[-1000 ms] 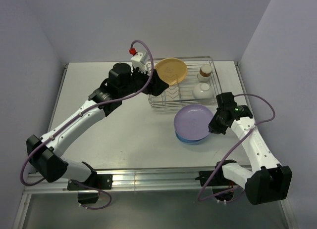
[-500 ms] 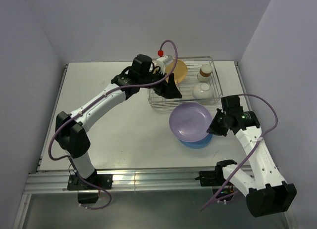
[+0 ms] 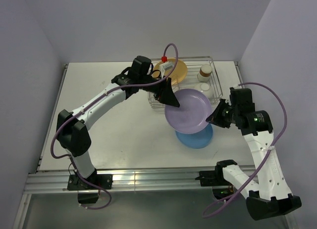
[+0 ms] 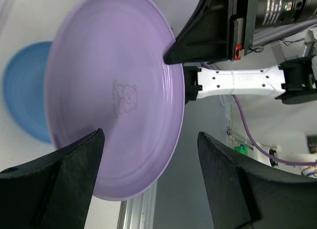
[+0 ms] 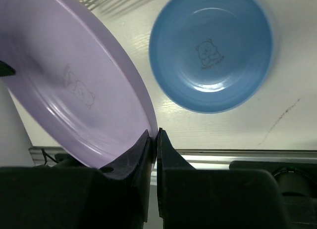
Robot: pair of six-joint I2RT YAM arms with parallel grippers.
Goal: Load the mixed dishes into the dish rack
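The rack's open space by the orange-yellow plate is closer to my left gripper, so my right gripper should pass the lavender plate over by its free rim.
My right gripper is shut on the right rim of the lavender plate and holds it tilted above the table; the pinch shows in the right wrist view. The blue plate lies flat on the table below it. My left gripper is open at the lavender plate's left edge, its jaws wide apart and facing the plate without holding it. The orange-yellow plate stands in the dish rack. The brown-rimmed cup and the white bowl sit at the rack's right end.
The rack stands at the back of the table against the wall. The left arm reaches across the rack's front left corner. The table's metal front rail runs along the near edge.
My left gripper moved from beside the orange-yellow plate in the rack over to the lavender plate. My right gripper lifted the lavender plate off the blue one, up and left.
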